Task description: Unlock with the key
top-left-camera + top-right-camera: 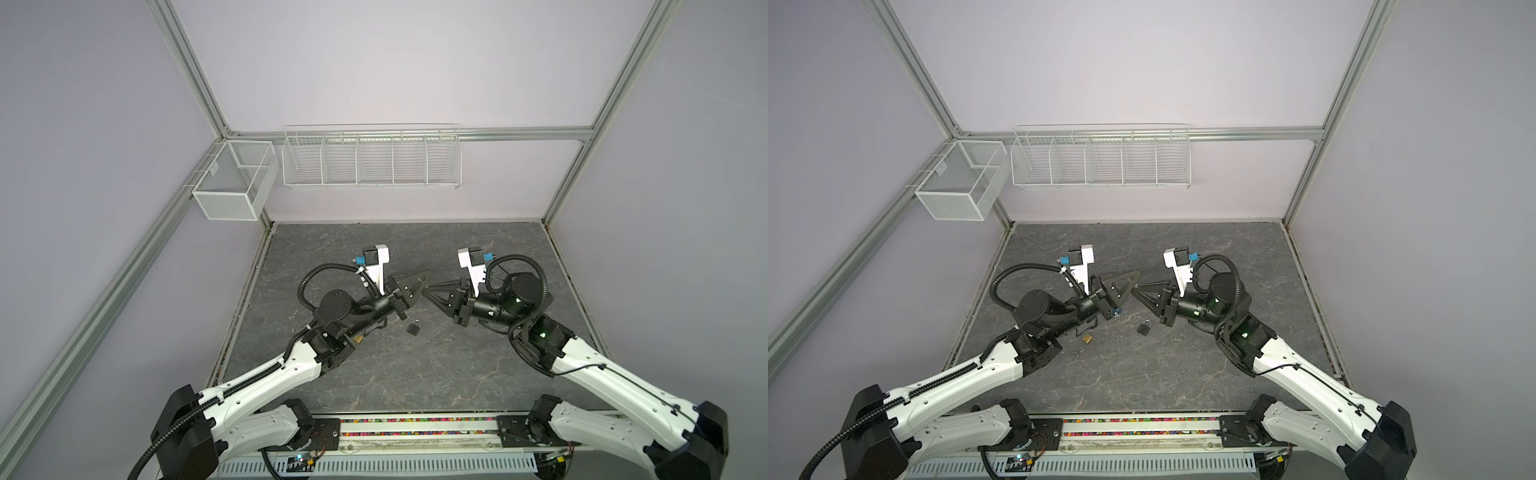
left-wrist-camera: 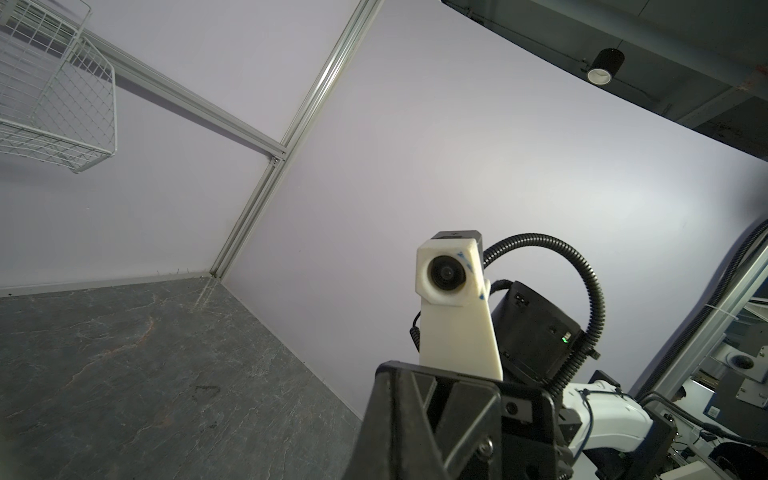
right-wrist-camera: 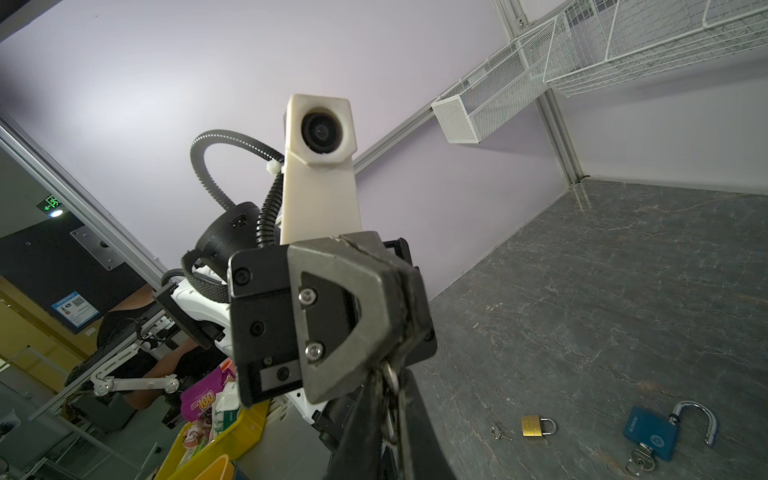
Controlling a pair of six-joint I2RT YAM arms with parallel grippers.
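Note:
The black padlock is lying loose below the key in my right gripper [image 3: 391, 380], so next the left gripper lets go of the key and picks up the padlock [image 1: 1143, 328] first.
My left gripper [image 1: 423, 292] and right gripper [image 1: 429, 288] meet tip to tip above the middle of the table, as both top views show. In the right wrist view a metal key on a ring [image 3: 389, 376] sits between the shut fingers of the right gripper [image 3: 388, 399]. Its upper end is pinched in the shut tips of the left gripper [image 3: 397, 353]. A blue padlock [image 3: 650, 432] [image 1: 413, 328] lies on the table with its shackle swung open and a key [image 3: 640, 459] in its base.
A small brass padlock [image 3: 534, 427] [image 1: 1087, 337] lies shut beside a small bunch of keys [image 3: 496, 432] [image 1: 1077, 352], close under the left arm. White wire baskets [image 1: 372, 160] [image 1: 235, 180] hang on the back and left walls.

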